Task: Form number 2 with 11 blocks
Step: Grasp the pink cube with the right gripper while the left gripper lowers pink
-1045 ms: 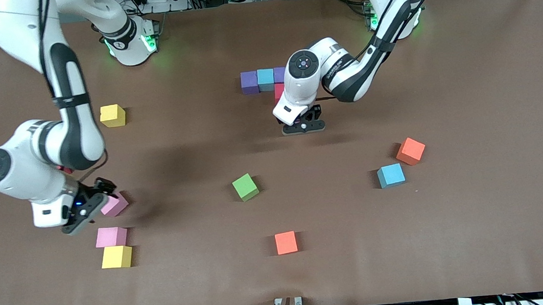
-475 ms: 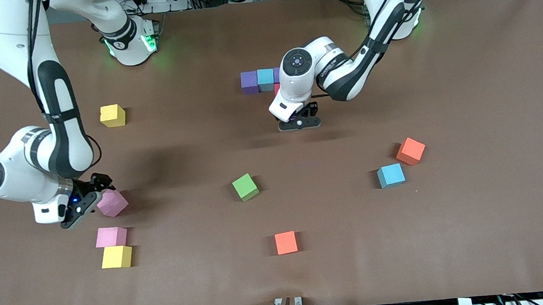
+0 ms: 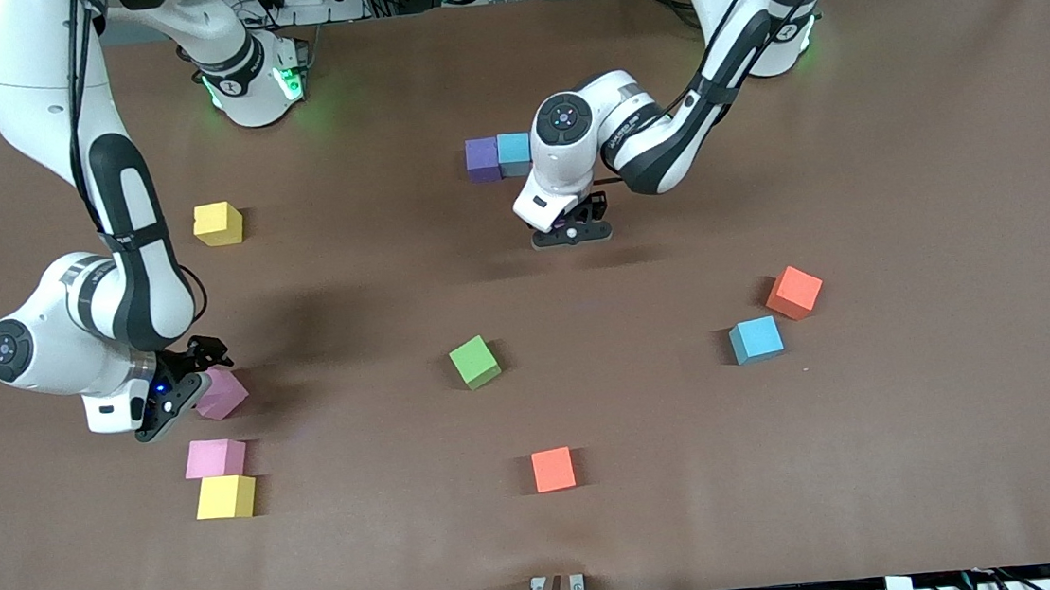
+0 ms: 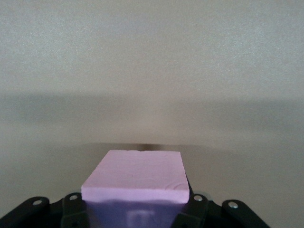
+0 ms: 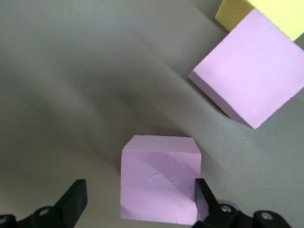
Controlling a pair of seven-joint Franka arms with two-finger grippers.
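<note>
My right gripper should move toward the loose pink block (image 5: 251, 69) and center before it closes, because the tilted pink block (image 5: 161, 183) rests against one of its fingers.
My left gripper (image 3: 570, 231) is shut on a pink block (image 4: 135, 173) and hangs low over the table, just beside a row with a purple block (image 3: 482, 159) and a light blue block (image 3: 513, 151). The left arm hides whatever else of the number 2 lies there. My right gripper (image 3: 180, 390) is open and down at a tilted pink block (image 5: 159, 185), which lies between its fingers and close against one of them. Loose on the table are a green block (image 3: 475, 361), two orange-red blocks (image 3: 554, 469) (image 3: 794, 291), a light blue block (image 3: 756, 339) and a pink block (image 3: 214, 458).
A yellow cube (image 3: 225, 497) touches the loose pink block on its side nearer the front camera. Another yellow cube (image 3: 217, 223) lies toward the right arm's end, farther from the camera. The brown table (image 3: 928, 450) stretches wide around the blocks.
The left gripper has carried its pink block toward the purple and light blue row, now covering the blocks beside it. The right gripper has shifted at the pink block.
</note>
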